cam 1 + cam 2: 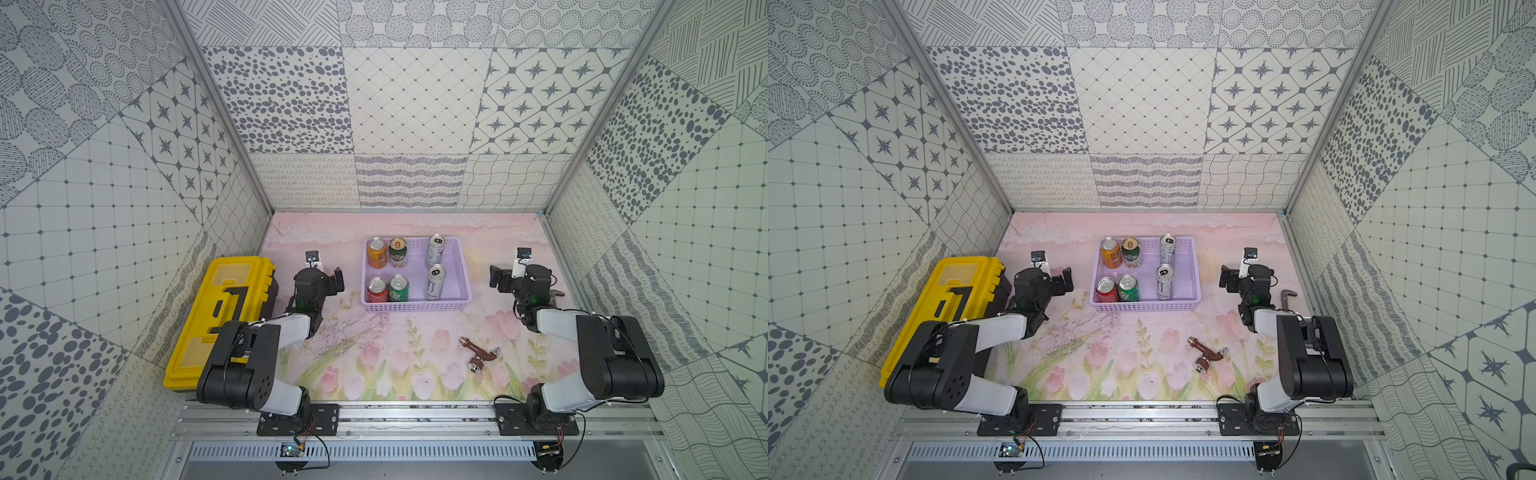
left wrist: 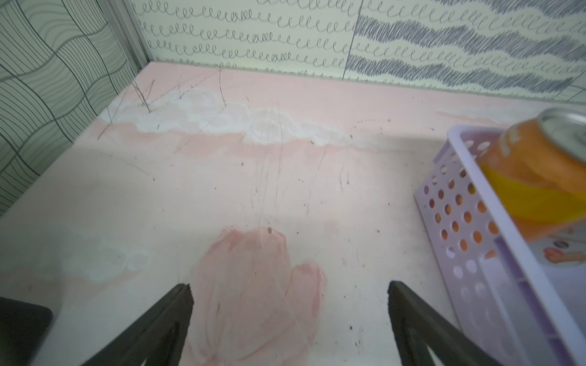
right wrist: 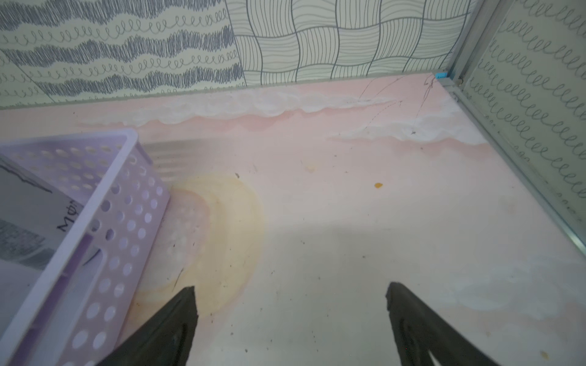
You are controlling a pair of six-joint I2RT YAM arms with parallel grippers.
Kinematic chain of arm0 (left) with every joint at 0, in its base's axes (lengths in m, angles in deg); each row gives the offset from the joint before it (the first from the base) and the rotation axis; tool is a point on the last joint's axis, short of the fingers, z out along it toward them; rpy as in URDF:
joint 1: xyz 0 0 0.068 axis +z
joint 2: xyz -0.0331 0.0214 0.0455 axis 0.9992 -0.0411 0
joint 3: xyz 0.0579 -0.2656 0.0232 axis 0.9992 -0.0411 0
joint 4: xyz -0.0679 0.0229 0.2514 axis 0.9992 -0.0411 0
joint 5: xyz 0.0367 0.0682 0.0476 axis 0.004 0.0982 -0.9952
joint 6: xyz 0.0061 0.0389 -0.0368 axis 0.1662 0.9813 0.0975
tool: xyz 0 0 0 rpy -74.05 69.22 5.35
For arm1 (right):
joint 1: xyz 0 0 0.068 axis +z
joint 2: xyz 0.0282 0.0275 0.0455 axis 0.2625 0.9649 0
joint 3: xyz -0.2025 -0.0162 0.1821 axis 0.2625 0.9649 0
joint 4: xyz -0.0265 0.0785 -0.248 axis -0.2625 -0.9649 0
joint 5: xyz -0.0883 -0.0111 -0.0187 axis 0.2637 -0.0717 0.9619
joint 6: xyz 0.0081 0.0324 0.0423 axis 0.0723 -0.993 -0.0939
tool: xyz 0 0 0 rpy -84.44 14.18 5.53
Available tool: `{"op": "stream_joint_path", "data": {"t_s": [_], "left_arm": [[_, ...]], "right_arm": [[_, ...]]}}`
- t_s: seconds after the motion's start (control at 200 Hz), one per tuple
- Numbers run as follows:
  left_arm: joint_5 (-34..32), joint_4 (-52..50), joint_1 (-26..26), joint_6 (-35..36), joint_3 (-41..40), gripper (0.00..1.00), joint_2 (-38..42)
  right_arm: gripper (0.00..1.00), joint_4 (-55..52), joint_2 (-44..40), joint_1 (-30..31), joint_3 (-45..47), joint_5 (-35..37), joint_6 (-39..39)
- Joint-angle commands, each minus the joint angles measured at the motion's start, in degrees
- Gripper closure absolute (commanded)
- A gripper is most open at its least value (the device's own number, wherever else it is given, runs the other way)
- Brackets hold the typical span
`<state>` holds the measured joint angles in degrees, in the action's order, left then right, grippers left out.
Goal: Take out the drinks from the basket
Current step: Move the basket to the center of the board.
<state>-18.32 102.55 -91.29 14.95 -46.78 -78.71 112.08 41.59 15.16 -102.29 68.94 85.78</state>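
Observation:
The robot's left gripper and right gripper should first pull the lilac basket (image 1: 415,270) closer by its side rims (image 1: 364,276), because it sits toward the table's back edge.
The lilac basket (image 1: 417,308) (image 1: 1144,307) sits mid-table toward the back, with all the drinks upright inside. An orange can (image 1: 377,253) and a dark green can (image 1: 397,252) stand at its far left, a red can (image 1: 376,290) and a bright green can (image 1: 398,289) at its near left, and two slim silver cans (image 1: 435,251) (image 1: 434,283) toward its right. My left gripper (image 1: 333,281) (image 2: 290,291) is open over bare table left of the basket. My right gripper (image 1: 498,277) (image 3: 290,293) is open over bare table right of it.
A yellow toolbox (image 1: 224,320) lies along the left wall beside my left arm. A brown tap fitting (image 1: 478,353) lies on the near table right of centre. A dark bent metal piece (image 1: 1287,297) lies by the right wall behind my right arm.

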Motion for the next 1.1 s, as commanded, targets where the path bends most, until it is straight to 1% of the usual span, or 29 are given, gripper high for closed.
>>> {"op": "stream_joint_path", "data": {"t_s": [0.0,0.105,0.16,0.22,0.275,0.315,0.335,0.37,0.395,0.455,0.47,0.51,0.545,0.57,0.6,0.62,0.72,0.76,0.815,0.895,1.021,1.096], "left_arm": [[-4.0,-11.5,-0.6,-0.9,4.5,0.01,5.0],[-6.6,-9.0,-2.9,-0.6,5.3,0.00,8.4],[-4.9,-6.5,-3.5,-1.2,6.4,0.00,8.7],[-2.2,-5.5,-3.4,-4.9,9.2,0.00,7.3],[-2.4,-7.1,-3.4,-11.6,13.5,0.00,5.0],[-3.3,-13.3,-3.4,-18.7,17.9,0.00,3.8],[-3.2,-17.5,-3.5,-22.0,20.2,0.00,3.4],[-2.2,-23.6,-3.4,-25.8,24.5,0.00,2.6],[-1.1,-26.0,-3.4,-27.2,26.2,0.00,2.1],[1.2,-29.8,-3.4,-30.6,27.8,0.00,1.6],[1.6,-30.2,-3.3,-31.5,27.7,0.00,1.6],[3.0,-29.4,-3.3,-33.3,26.5,0.00,1.9],[5.3,-26.4,-3.2,-33.7,24.7,0.00,2.2],[7.1,-23.9,-3.1,-33.7,23.4,0.00,2.3],[8.5,-21.6,-3.0,-34.4,22.3,0.00,2.4],[9.4,-20.2,-3.0,-35.0,21.8,0.00,2.4],[11.8,-14.3,-3.0,-40.3,19.5,0.00,2.7],[13.0,-12.7,-2.9,-42.4,19.2,0.00,2.8],[15.8,-12.0,-2.9,-44.8,19.9,0.00,2.6],[19.4,-15.4,-2.9,-47.0,22.5,0.00,1.4],[24.8,-26.7,-3.1,-45.4,29.1,0.00,-1.6],[27.7,-30.9,-3.2,-44.9,31.3,0.00,-3.3]], "right_arm": [[0.03,-8.3,-3.6,1.1,-3.7,4.3,-0.8],[0.03,-10.3,-6.1,1.9,-5.0,9.4,-3.0],[0.03,-12.5,-6.6,2.5,-6.7,13.1,-4.0],[0.03,-13.2,-6.6,2.6,-8.3,17.3,-6.9],[0.03,-14.0,-5.5,2.5,-9.8,24.2,-15.5],[0.03,-17.1,-4.6,2.4,-11.3,29.0,-23.1],[0.03,-20.4,-4.4,2.4,-12.2,30.8,-28.7],[0.03,-28.2,-4.4,2.0,-14.2,32.7,-37.7],[0.03,-30.5,-4.4,1.5,-14.9,31.7,-40.5],[0.03,-26.3,-4.1,0.2,-13.6,23.1,-36.5],[0.04,-25.3,-4.1,0.2,-13.1,22.0,-35.9],[0.11,-22.8,-4.2,0.2,-11.7,19.8,-35.4],[0.13,-20.3,-4.4,0.2,-10.3,19.0,-35.5],[0.11,-19.3,-4.7,0.2,-9.5,18.3,-35.7],[0.05,-19.2,-5.0,0.2,-9.3,17.2,-35.2],[0.03,-20.2,-5.0,0.2,-9.8,16.1,-34.5],[0.03,-30.8,-3.7,0.7,-16.0,12.4,-30.5],[0.03,-33.9,-3.0,1.3,-18.0,11.8,-28.6],[0.03,-36.1,-2.7,2.6,-19.2,13.0,-27.0],[0.03,-35.1,-3.3,4.2,-18.5,13.6,-25.7],[0.03,-37.0,-2.4,6.7,-20.0,11.9,-23.5],[0.03,-39.0,-1.0,8.7,-22.0,12.0,-22.0]]}}
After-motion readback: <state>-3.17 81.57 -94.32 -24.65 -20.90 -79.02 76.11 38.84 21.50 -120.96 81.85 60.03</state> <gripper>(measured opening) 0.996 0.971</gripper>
